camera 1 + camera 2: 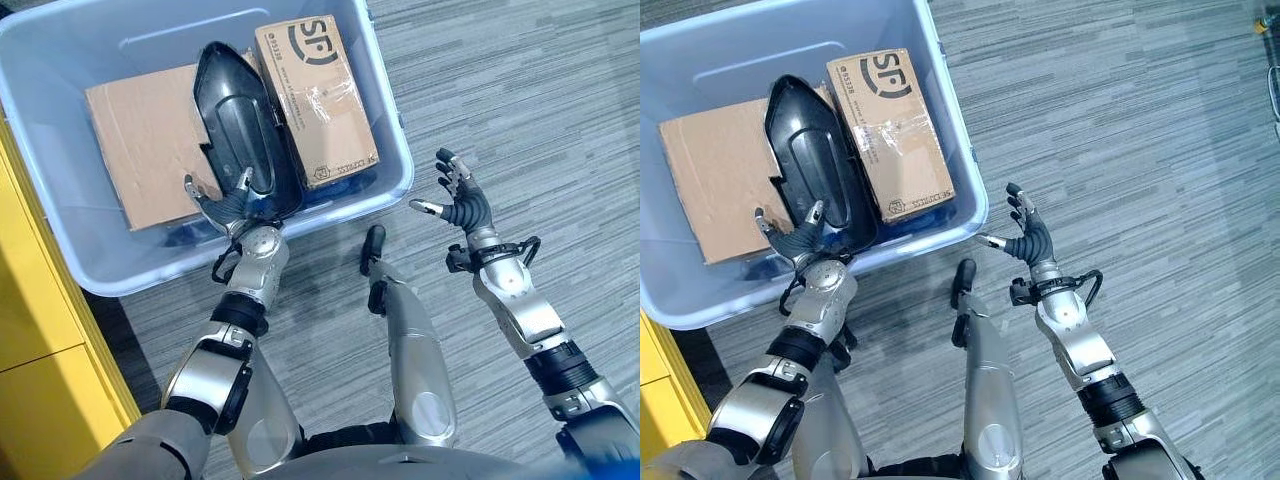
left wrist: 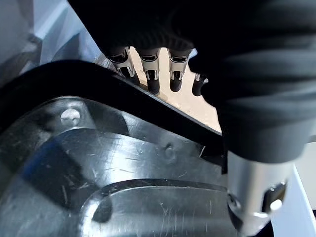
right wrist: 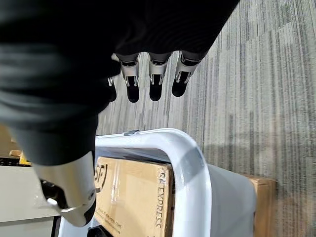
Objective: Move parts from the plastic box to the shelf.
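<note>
My left gripper will tip the long black part (image 1: 240, 115) onto its edge when I lift it, and the part will keep its shape, because my left gripper straddles just one side rim (image 1: 215, 181).
A pale blue plastic box (image 1: 396, 135) stands on a cardboard box. Inside lie a long black moulded part (image 1: 240, 130), a taped cardboard carton (image 1: 315, 95) and a second cardboard carton (image 1: 140, 150). My left hand (image 1: 222, 205) reaches over the box's near wall to the near end of the black part. In the left wrist view its fingers (image 2: 150, 74) are straight above the rim of the part (image 2: 123, 173), with the thumb spread beside it. My right hand (image 1: 462, 203) hovers open above the carpet, right of the box, holding nothing.
A yellow cabinet or shelf side (image 1: 40, 340) runs along the left, close to the box. Grey striped carpet (image 1: 520, 100) lies to the right. In the right wrist view the box's rim (image 3: 192, 168) and the taped carton (image 3: 133, 197) lie past the fingers (image 3: 155, 79).
</note>
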Controlling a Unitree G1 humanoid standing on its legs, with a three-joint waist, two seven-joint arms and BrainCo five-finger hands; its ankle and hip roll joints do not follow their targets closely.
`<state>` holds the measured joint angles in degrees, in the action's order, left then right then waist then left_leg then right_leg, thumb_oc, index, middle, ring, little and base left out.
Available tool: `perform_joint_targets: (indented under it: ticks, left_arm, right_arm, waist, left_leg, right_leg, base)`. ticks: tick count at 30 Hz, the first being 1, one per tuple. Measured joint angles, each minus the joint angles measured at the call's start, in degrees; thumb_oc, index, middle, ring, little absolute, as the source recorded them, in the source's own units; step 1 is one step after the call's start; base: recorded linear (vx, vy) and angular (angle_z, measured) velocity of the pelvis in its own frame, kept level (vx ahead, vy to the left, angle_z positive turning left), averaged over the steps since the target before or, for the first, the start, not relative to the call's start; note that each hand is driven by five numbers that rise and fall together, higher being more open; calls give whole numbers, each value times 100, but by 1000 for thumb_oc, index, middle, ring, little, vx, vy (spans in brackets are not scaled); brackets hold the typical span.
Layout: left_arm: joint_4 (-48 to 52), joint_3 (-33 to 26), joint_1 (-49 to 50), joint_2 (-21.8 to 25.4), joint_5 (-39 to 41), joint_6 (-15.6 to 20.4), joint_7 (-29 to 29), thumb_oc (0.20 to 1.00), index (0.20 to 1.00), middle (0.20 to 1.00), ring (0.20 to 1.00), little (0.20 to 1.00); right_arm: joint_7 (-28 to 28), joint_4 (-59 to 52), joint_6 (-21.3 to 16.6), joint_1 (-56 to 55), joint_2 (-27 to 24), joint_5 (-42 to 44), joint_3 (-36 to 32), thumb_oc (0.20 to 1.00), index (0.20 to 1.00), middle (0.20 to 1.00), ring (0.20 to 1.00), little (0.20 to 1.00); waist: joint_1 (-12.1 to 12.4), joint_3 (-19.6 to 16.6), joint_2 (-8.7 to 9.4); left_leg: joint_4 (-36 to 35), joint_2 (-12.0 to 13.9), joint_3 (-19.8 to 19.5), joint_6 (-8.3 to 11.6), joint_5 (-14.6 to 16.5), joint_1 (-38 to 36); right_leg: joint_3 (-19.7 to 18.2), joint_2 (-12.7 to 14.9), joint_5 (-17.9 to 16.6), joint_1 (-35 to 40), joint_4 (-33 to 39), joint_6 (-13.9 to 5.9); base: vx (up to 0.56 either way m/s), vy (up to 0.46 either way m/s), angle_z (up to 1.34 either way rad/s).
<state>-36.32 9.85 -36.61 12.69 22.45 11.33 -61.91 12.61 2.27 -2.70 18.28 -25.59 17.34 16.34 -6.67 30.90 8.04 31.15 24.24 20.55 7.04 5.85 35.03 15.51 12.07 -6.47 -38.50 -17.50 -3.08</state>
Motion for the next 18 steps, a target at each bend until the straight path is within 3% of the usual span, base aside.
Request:
perform_joint_targets:
  ticks: [4,10,15,18]
  left_arm:
    - [-142,36,-129,71,-140,-276,-86,1000,1000,1000,1000,1000]
    - [-318,207,-533,222,-401,-1434,-60,1000,1000,1000,1000,1000]
    - [-368,438,-853,404,-1016,-2248,231,1000,1000,1000,1000,1000]
    - [-813,550,-1154,778,-1250,-2394,405,1000,1000,1000,1000,1000]
  right_arm:
    - [73,7,0,16,-3,3,7,1000,1000,1000,1000,1000]
    - [118,9,54,180,-28,47,8,1000,1000,1000,1000,1000]
    - [110,6,101,220,-38,31,6,1000,1000,1000,1000,1000]
    - [104,-42,108,247,-40,27,20,1000,1000,1000,1000,1000]
  waist:
    - [-17,0,0]
    - [-12,-6,9]
    - [-18,-7,11]
    - [-71,-27,42]
  left_leg:
    - [3,6,-3,-33,21,12]
    - [16,3,54,-5,45,37]
    - [-75,-31,126,-11,43,48]
    - [-60,-52,140,-25,32,230]
  right_leg:
    - [-10,5,16,-26,-38,12]
    - [-59,22,13,-112,19,1]
    - [-23,34,29,-128,232,-228]
    - [12,51,16,-340,259,-245]
  base:
    - [0,0,0]
    - [-7,4,-5]
    - [-9,12,-12]
    - [-3,29,-9]
